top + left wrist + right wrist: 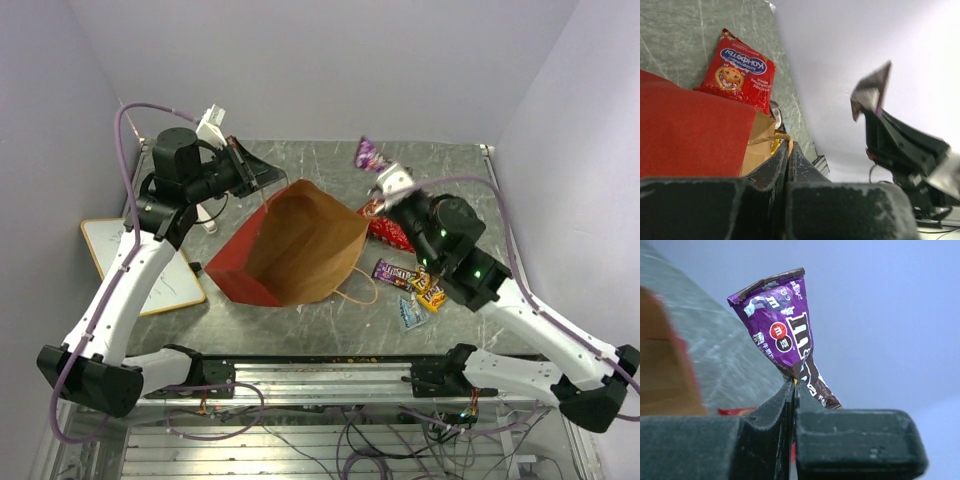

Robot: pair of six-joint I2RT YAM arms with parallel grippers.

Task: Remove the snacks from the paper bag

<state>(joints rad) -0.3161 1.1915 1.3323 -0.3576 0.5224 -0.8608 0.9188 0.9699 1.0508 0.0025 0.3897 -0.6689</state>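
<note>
The paper bag is leaning toward the snacks and its brown inside (308, 246) is empty, so my left gripper should swing the bag back and set it upright.
The paper bag (300, 245) stands tilted mid-table with its mouth open and brown inside showing. My left gripper (264, 188) is shut on its looped handle (781, 135) at the far rim; the bag's red panel (690, 135) shows at the left of the left wrist view. My right gripper (379, 183) is shut on the corner of a purple candy packet (782, 325) and holds it up off the table, right of the bag. The red candy bag (388, 233) lies on the table under my right arm. Brown (393, 273), yellow (431, 294) and pale blue (410, 312) packets lie near it.
A wood-framed whiteboard (140, 262) lies at the left under my left arm, with a small white stick (209, 223) near it. The bag's second handle (358, 293) loops onto the table at the front. Walls close in on three sides.
</note>
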